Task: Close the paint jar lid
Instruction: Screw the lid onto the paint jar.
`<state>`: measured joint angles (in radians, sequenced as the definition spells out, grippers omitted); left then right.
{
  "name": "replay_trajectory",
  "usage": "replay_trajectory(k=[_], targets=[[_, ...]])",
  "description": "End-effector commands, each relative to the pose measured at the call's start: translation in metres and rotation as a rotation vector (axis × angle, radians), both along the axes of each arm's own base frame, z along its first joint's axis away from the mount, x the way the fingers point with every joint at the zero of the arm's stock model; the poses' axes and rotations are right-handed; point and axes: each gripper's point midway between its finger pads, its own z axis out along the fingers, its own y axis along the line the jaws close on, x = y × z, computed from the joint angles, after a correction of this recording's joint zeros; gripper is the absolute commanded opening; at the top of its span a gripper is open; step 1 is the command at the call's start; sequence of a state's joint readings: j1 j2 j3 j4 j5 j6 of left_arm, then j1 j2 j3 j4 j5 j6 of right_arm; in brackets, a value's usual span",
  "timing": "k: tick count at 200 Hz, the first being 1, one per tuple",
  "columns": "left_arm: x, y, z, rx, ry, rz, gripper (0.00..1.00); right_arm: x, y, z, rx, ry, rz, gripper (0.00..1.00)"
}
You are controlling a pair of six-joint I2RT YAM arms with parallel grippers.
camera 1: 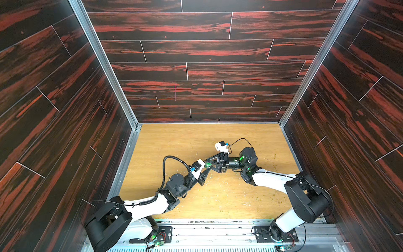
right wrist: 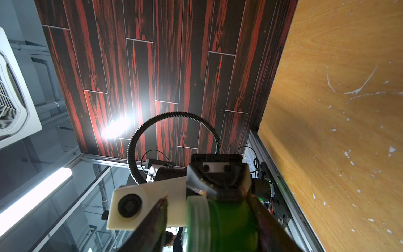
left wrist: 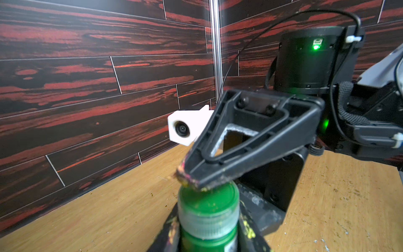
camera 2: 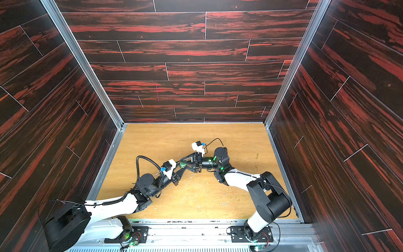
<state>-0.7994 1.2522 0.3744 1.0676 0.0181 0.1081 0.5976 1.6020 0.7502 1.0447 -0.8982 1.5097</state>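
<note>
My right gripper should hold the jar's ends while my left gripper takes the body lower, because my left gripper's fingers reach up next to the lid's rim.
The paint jar, small with bright green inside, is held above the table with my left gripper shut on its sides. The lid, green-topped with a cloudy rim, sits on the jar's mouth. My right gripper straddles the jar lengthwise. One of its fingers stands off the lid with a gap, and the other lies along the jar's far end. In both top views the two grippers meet at mid-table around the green jar.
The wooden table is flecked with dried paint and scratches. Dark red wood-pattern walls enclose it on three sides, with metal rails at the corners. The two arm bases stand on the front rail.
</note>
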Motion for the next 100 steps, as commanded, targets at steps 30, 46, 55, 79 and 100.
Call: replay_trajectory(k=[30, 46, 55, 79, 100], targets=[[0.009, 0.001, 0.017, -0.042, -0.054, 0.028, 0.07, 0.002, -0.004, 0.001, 0.012, -0.01, -0.008, 0.54], [0.01, -0.001, 0.016, -0.043, -0.049, 0.023, 0.07, 0.003, -0.004, 0.003, 0.02, -0.013, -0.004, 0.49], [0.01, -0.002, 0.016, -0.046, -0.047, 0.023, 0.06, 0.003, -0.004, 0.004, 0.022, -0.013, -0.003, 0.47], [0.014, -0.003, 0.013, -0.053, -0.037, 0.026, 0.07, 0.002, -0.004, 0.006, 0.017, -0.016, 0.003, 0.42], [0.018, -0.005, 0.009, -0.049, -0.025, 0.023, 0.07, 0.002, -0.004, 0.007, 0.016, -0.018, 0.003, 0.36]])
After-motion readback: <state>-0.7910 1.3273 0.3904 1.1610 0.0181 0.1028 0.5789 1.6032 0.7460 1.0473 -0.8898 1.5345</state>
